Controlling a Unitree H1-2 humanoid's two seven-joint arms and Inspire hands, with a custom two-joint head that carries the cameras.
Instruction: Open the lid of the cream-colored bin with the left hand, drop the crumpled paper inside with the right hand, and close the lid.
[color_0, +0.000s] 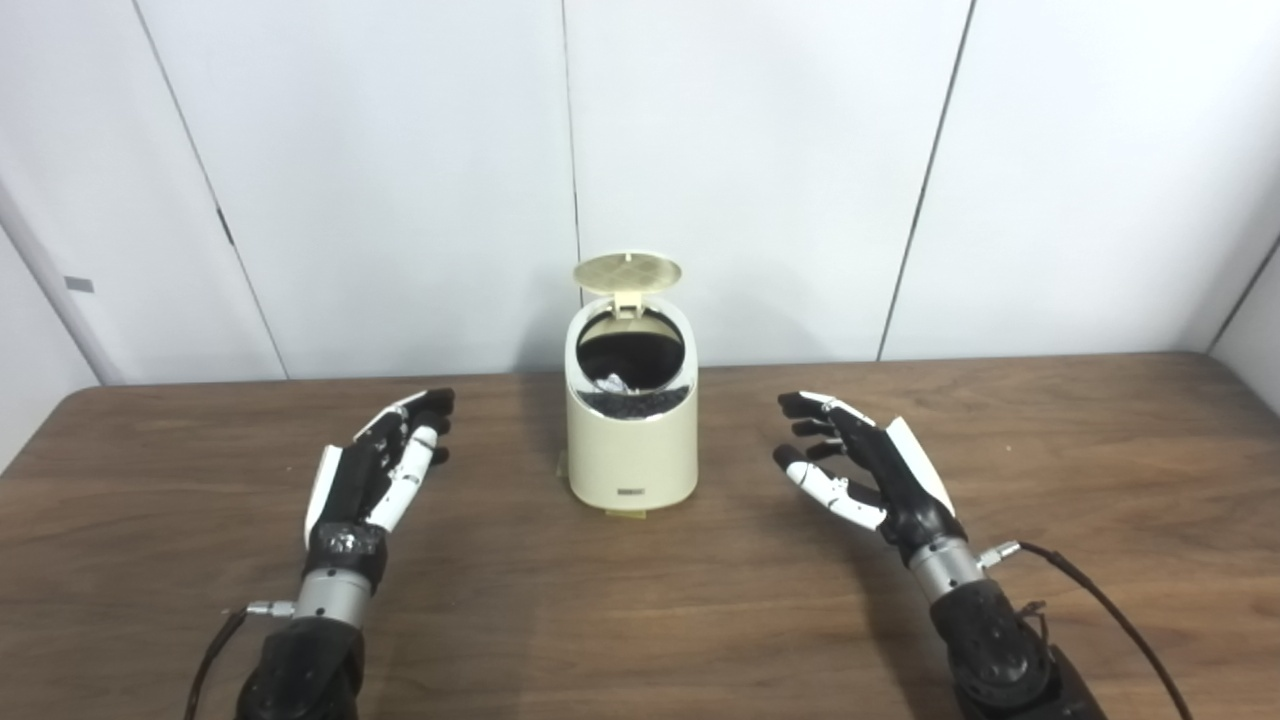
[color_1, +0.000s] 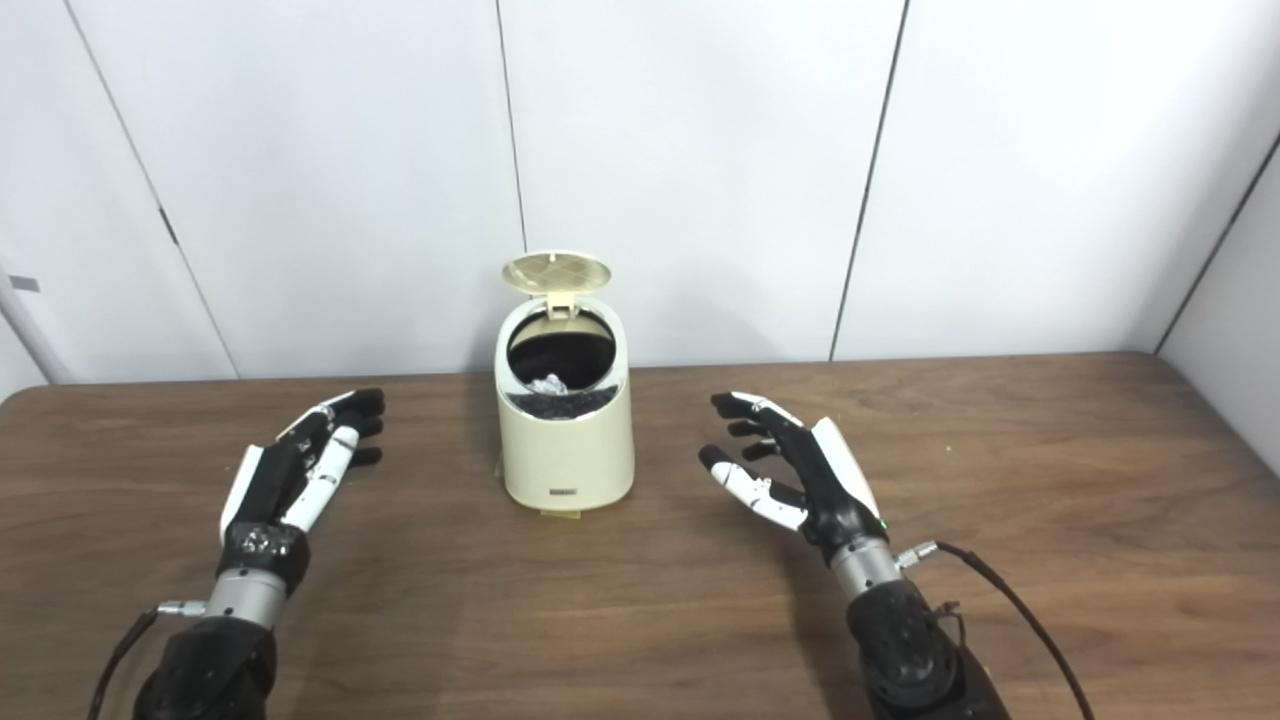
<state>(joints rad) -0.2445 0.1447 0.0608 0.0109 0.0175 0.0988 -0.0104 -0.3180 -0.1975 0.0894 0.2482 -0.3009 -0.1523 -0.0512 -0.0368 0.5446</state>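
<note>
The round lid (color_0: 627, 272) is joined to the back rim by a small hinge (color_0: 627, 305), so it will swing down flush and stay shut when I push it.
The cream-colored bin (color_0: 632, 450) stands at the middle of the wooden table, near the back. Its round lid (color_0: 627, 272) is flipped up and stands open behind the mouth. A bit of white crumpled paper (color_0: 612, 382) shows inside the dark opening. My left hand (color_0: 385, 462) rests low over the table to the left of the bin, fingers apart, holding nothing. My right hand (color_0: 860, 470) is to the right of the bin, fingers spread, holding nothing. Both hands are well apart from the bin.
The wooden table (color_0: 640, 620) spreads wide around the bin, with rounded back corners. White wall panels (color_0: 760, 150) stand right behind its far edge. A cable (color_0: 1110, 610) runs from my right wrist toward the bottom edge.
</note>
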